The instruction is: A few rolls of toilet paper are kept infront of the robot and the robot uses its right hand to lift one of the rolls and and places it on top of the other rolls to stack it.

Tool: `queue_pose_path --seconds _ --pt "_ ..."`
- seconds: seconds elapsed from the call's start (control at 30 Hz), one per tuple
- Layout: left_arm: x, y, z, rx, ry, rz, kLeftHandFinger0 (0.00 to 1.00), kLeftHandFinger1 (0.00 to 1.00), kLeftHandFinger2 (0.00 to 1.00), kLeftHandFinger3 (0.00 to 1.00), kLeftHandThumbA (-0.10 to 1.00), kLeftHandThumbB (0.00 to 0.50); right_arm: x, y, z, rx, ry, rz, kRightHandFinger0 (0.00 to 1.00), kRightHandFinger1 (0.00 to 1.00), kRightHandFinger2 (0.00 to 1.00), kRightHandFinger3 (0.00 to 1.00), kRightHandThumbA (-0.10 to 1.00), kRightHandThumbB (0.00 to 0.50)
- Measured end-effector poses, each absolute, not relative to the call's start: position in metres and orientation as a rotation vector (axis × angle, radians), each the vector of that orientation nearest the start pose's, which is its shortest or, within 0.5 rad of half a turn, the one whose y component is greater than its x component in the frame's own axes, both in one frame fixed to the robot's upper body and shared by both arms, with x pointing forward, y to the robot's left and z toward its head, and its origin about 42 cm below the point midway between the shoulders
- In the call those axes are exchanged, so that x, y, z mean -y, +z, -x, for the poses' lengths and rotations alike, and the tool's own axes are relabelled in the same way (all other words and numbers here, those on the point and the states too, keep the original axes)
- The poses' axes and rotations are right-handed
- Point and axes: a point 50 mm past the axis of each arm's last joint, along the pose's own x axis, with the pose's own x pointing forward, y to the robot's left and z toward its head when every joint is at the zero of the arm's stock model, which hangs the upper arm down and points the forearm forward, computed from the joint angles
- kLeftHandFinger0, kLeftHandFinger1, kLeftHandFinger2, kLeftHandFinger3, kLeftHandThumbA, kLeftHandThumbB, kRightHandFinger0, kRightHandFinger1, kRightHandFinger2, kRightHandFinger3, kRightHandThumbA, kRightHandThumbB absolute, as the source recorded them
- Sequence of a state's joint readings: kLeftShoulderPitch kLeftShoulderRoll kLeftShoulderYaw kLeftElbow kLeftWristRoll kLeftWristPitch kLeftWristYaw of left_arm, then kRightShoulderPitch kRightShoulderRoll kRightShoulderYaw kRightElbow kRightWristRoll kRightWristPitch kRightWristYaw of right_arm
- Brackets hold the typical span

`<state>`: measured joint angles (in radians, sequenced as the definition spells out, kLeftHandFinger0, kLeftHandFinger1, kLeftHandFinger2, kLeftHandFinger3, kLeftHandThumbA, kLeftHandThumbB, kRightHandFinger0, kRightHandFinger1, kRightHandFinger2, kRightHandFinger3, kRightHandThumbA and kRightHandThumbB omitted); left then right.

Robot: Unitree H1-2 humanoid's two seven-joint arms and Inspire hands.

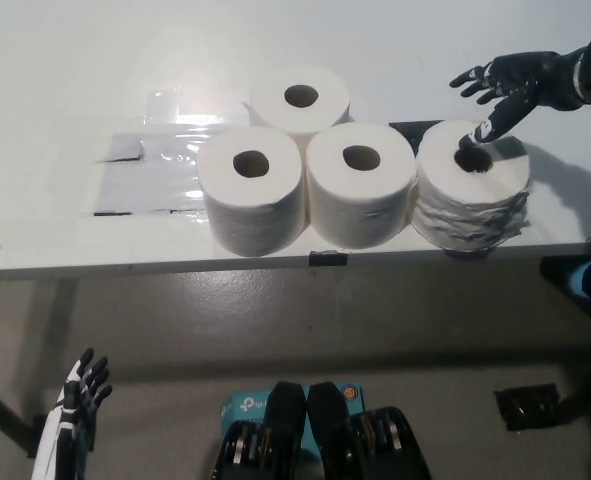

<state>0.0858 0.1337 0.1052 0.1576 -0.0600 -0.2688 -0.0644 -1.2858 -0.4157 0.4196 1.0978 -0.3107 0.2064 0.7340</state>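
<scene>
I expect the ragged roll (470,192) to uncover a wider black patch when I lift it, because a black strip (412,131) peeks out behind it.
Several white toilet paper rolls stand upright on the white table (55,80). One roll (299,98) is at the back, with two rolls (252,188) (361,183) in front of it. A fourth, ragged roll (472,197) stands at the right near the front edge. My black right hand (506,88) hovers open just above and behind that roll, one fingertip over its core hole, the other fingers spread. My white left hand (75,400) hangs low at the lower left, fingers apart, holding nothing.
A sheet of clear plastic with grey tape (145,170) lies on the table left of the rolls. The table's front edge (175,262) runs just before the rolls. Below it are the floor and a teal box (243,405).
</scene>
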Motion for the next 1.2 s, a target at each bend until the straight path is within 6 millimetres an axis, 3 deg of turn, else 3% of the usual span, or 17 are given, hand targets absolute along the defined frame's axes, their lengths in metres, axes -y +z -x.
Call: queue_pose_path --seconds 0.17,0.2,0.63,1.0,1.13,1.2 --pt "-0.2907 0.0559 -0.2457 0.037 0.064 -0.087 1.00 1.00 1.00 1.00 1.00 0.204 0.2583 0.3555 -0.5851 -0.422 0.578 0.938 1.00 1.00 1.00 1.00 0.74 0.377" --pt "-0.2907 0.0559 -0.2456 0.036 0.064 -0.087 1.00 1.00 1.00 1.00 1.00 0.183 0.2587 0.3552 -0.5850 -0.425 0.580 0.937 1.00 1.00 1.00 1.00 0.75 0.386" --pt "-0.2907 0.0560 -0.2459 0.037 0.064 -0.087 1.00 1.00 1.00 1.00 1.00 0.204 0.2614 0.3582 -0.5861 -0.443 0.588 0.988 1.00 1.00 1.00 1.00 0.70 0.391" --pt "-0.2905 0.0575 -0.2482 0.043 0.063 -0.088 1.00 1.00 1.00 1.00 1.00 0.202 0.2631 0.3550 -0.5861 -0.457 0.589 1.015 1.00 1.00 1.00 1.00 0.79 0.434" --pt "-0.2908 0.0576 -0.2482 0.043 0.063 -0.089 1.00 1.00 1.00 1.00 1.00 0.183 0.2635 0.3532 -0.5860 -0.463 0.594 1.033 1.00 1.00 1.00 1.00 0.78 0.425" --pt "-0.2910 0.0576 -0.2482 0.043 0.063 -0.089 1.00 1.00 1.00 1.00 1.00 0.199 0.2643 0.3519 -0.5860 -0.467 0.597 1.038 1.00 1.00 1.00 1.00 0.77 0.431"
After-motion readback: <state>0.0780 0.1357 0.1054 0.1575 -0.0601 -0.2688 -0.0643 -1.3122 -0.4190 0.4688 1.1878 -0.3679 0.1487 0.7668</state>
